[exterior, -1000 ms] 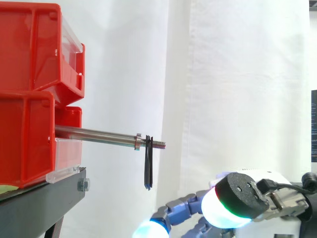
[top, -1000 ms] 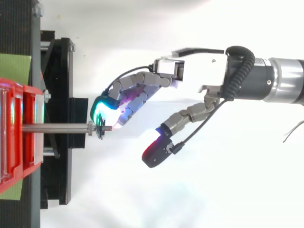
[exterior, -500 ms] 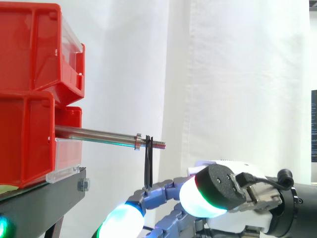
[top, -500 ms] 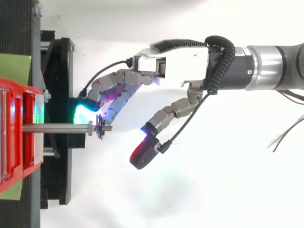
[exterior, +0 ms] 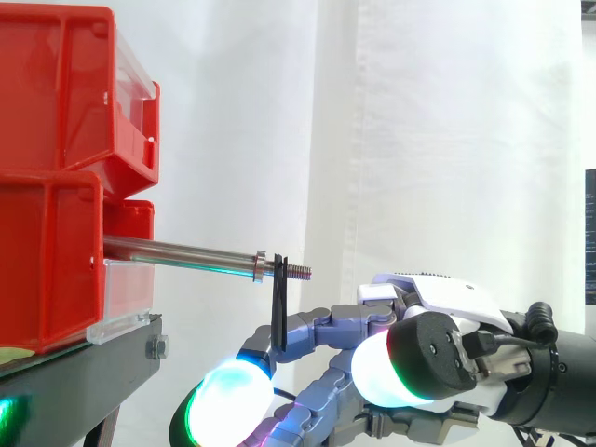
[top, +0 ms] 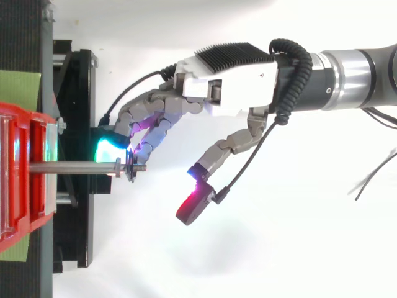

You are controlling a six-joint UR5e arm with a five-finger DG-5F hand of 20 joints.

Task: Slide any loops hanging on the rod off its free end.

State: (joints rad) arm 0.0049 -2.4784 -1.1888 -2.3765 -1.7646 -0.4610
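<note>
The steel rod [exterior: 191,257] is already sloping down toward its unsupported threaded tip [exterior: 299,273], so I expect the rod to tilt lower when I pull the loop off.
A steel rod [exterior: 186,251] sticks out to the right from the red bins [exterior: 56,186] and ends in a threaded free tip. Just before that tip a thin black loop [exterior: 278,303] hangs straight down, also visible from above [top: 131,169]. My hand [top: 229,87] comes in from the right, open, with its fingers stretched and spread toward the rod's end. The glowing green-cyan fingertips [top: 110,149] [exterior: 228,399] lie beside the rod, just past the loop on the bin side. In the side view they sit below the rod, and the loop's lower end overlaps a finger. The thumb [top: 193,208] stands apart on the rod's other side.
The red bins sit stacked on a black stand [top: 77,124] at the left, whose edge lies under the rod's inner half. A white curtain hangs behind. Open room lies to the right of the rod's tip, where the arm reaches in.
The hand has moved left and up toward the rod's end and turned, bringing its fingertips in beside the loop. The loop hangs at the same spot on the rod.
</note>
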